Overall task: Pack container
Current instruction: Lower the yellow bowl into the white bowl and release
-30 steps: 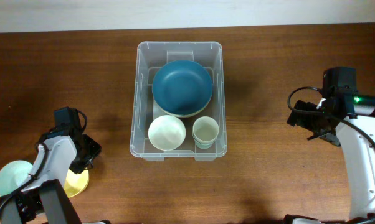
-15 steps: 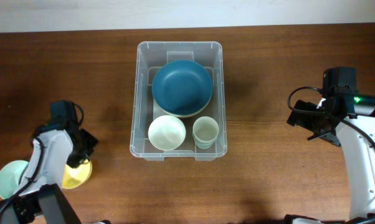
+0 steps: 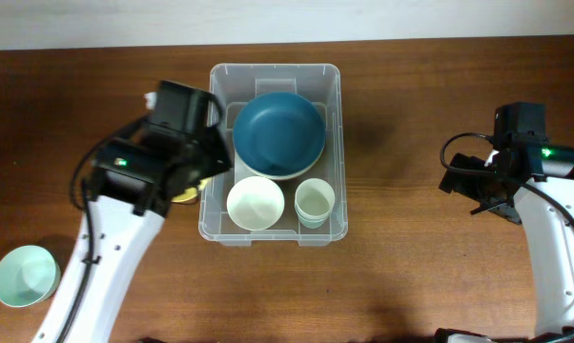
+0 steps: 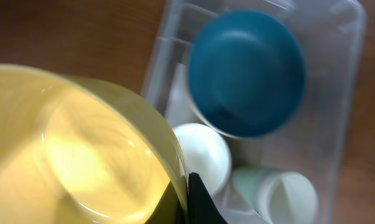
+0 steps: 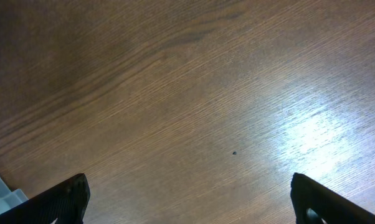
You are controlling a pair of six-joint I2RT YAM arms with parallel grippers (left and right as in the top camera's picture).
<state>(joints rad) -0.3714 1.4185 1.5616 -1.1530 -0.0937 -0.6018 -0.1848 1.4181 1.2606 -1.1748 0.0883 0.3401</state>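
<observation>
The yellow bowl (image 4: 94, 152) has its open side up, just like the empty white bowl (image 3: 256, 203), so the robot's left gripper should go on carrying the yellow bowl until it nests in the white one.
The clear plastic container (image 3: 211, 143) stands at the table's middle, also in the left wrist view (image 4: 346, 74). It holds a dark blue bowl (image 3: 278, 132), a white bowl (image 3: 255, 202) and pale green cups (image 3: 315, 202). My left gripper (image 3: 187, 186) is shut on the rim of a yellow bowl (image 4: 81, 149) and holds it just left of the container's left wall. In the overhead view only a sliver of the yellow bowl (image 3: 185, 196) shows under the arm. My right gripper (image 5: 187, 205) is open and empty over bare table, far right of the container.
A pale green bowl (image 3: 25, 275) sits at the front left corner of the table. The right arm (image 3: 516, 171) rests at the right side. A white wall edge runs along the table's far side.
My left arm has lifted the yellow bowl from the front left and swung it up and right to the container's left wall. The pale green bowl now lies uncovered. The right arm has not moved.
</observation>
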